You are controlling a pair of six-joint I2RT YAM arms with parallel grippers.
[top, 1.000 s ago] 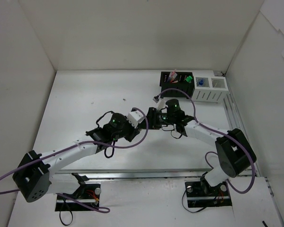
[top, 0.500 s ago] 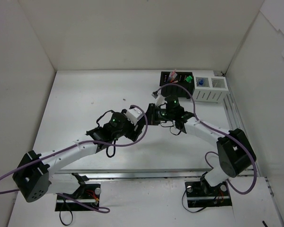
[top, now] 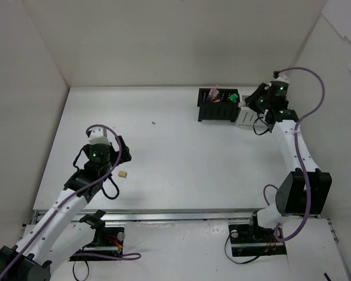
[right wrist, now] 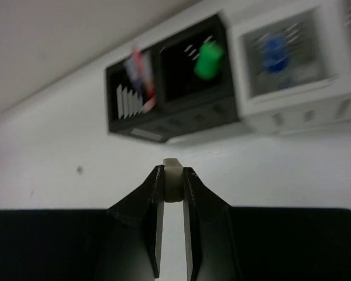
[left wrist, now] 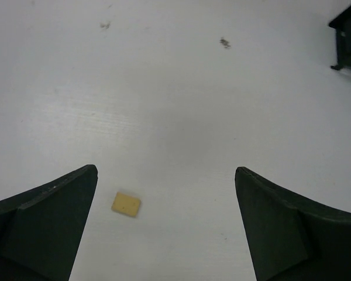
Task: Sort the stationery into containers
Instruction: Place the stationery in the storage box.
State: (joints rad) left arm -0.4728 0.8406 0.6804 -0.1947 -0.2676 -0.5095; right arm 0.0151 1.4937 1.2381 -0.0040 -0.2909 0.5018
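I should pick up the tan eraser point(top: 123, 174) with my left gripper and pass it to my right gripper, because the eraser is far from the white bins point(top: 245, 119) beside my right gripper.
A tan eraser point(top: 123, 174) point(left wrist: 126, 204) lies flat on the table. My left gripper point(top: 117, 161) point(left wrist: 165, 171) hovers over it, open, with the eraser just inside the left finger and nothing held. My right gripper point(top: 254, 106) point(right wrist: 172, 171) is at the back right, shut on a small white eraser point(right wrist: 172, 175). It hangs in front of the black organiser point(top: 218, 106) point(right wrist: 169, 99) and the white bins point(top: 245, 119) point(right wrist: 286, 88). The organiser holds a green-capped highlighter point(top: 234, 98) point(right wrist: 209, 58) and reddish pens point(right wrist: 137, 67). One bin holds a blue-capped bottle point(right wrist: 275, 50).
White walls enclose the table on the left, back and right; the containers stand close to the back right corner. A small dark speck point(top: 152, 123) marks the table surface. The right arm covers most of the white bins in the top view.
Both arms have left the middle of the table. The left arm pulled back to the near left and opened; the right arm swung to the back right, shut on the white eraser.
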